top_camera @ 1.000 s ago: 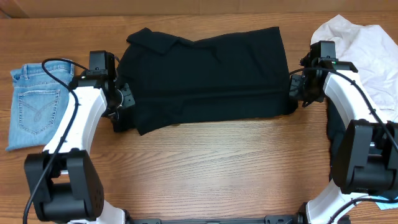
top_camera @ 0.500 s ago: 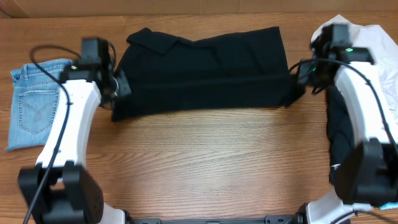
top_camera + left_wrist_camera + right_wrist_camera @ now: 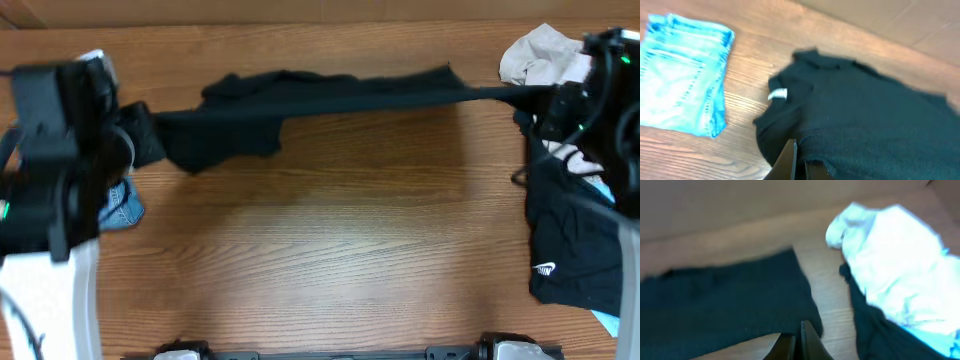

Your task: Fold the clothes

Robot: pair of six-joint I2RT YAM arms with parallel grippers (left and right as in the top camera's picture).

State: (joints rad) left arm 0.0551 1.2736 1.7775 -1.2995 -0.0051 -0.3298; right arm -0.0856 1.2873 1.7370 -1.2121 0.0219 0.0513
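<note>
My left gripper and right gripper should swing the shirt outward next and only then pull its raised edge (image 3: 345, 101) toward me and down, because the black shirt (image 3: 285, 79) is still in the air between them and not yet spread on the table.
A black polo shirt (image 3: 320, 95) hangs stretched in the air across the back of the table, held at both ends. My left gripper (image 3: 135, 140) is shut on its left edge; the left wrist view shows the cloth (image 3: 875, 125) pinched at my fingers (image 3: 800, 162), with a white neck label (image 3: 777, 94). My right gripper (image 3: 545, 100) is shut on its right edge; the right wrist view shows the fabric (image 3: 725, 300) clamped between my fingers (image 3: 799, 342).
Folded light-blue jeans (image 3: 118, 205) (image 3: 682, 75) lie at the left, partly under my left arm. A white garment (image 3: 545, 55) (image 3: 895, 265) and another black garment with a white logo (image 3: 575, 240) lie at the right edge.
Both arms rose and pulled apart. The black shirt went from lying flat on the table to being lifted and stretched into a narrow band in the air.
</note>
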